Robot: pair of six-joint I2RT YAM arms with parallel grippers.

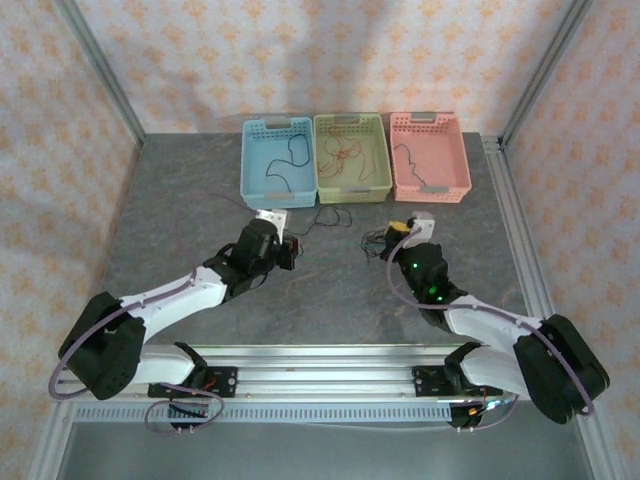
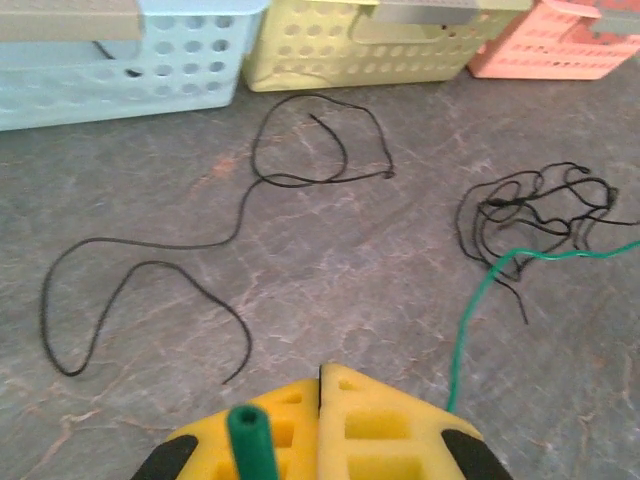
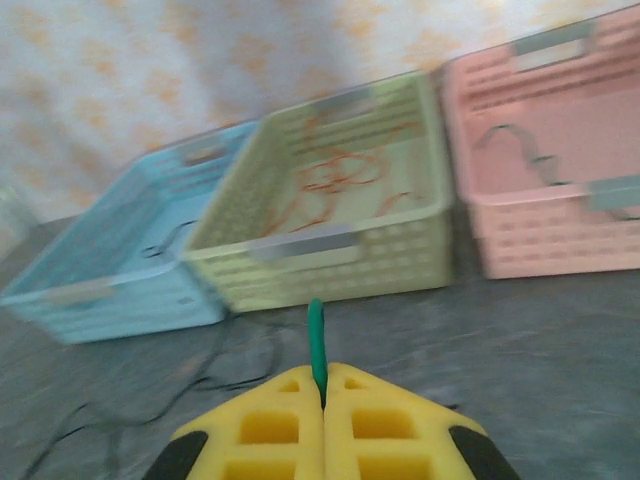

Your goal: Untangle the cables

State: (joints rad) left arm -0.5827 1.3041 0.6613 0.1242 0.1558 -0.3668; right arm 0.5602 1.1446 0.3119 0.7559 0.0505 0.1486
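The green cable's end [image 2: 250, 434] is pinched in my left gripper, so that gripper should open before my right gripper carries the green cable into the pink basket [image 1: 432, 160].
Both grippers are shut on one green cable [image 2: 470, 320]. My left gripper [image 2: 322, 370] pinches it near one end; a short stub [image 2: 246, 440] sticks up beside the yellow fingers, and the rest runs right to a black tangle [image 2: 530, 210]. My right gripper [image 3: 323, 372] holds another stretch, with green cable [image 3: 316, 335] poking out between its fingertips. From above, the left gripper [image 1: 275, 222] and right gripper [image 1: 400, 231] sit in front of the baskets. A loose black cable [image 2: 150, 250] lies on the table.
Three baskets stand in a row at the back: blue [image 1: 252, 170] holding a black cable, yellow-green [image 1: 322, 170] holding red-orange cables [image 3: 335, 180], pink [image 1: 455, 165] holding a green cable. Patterned walls enclose the grey table [image 1: 180, 230].
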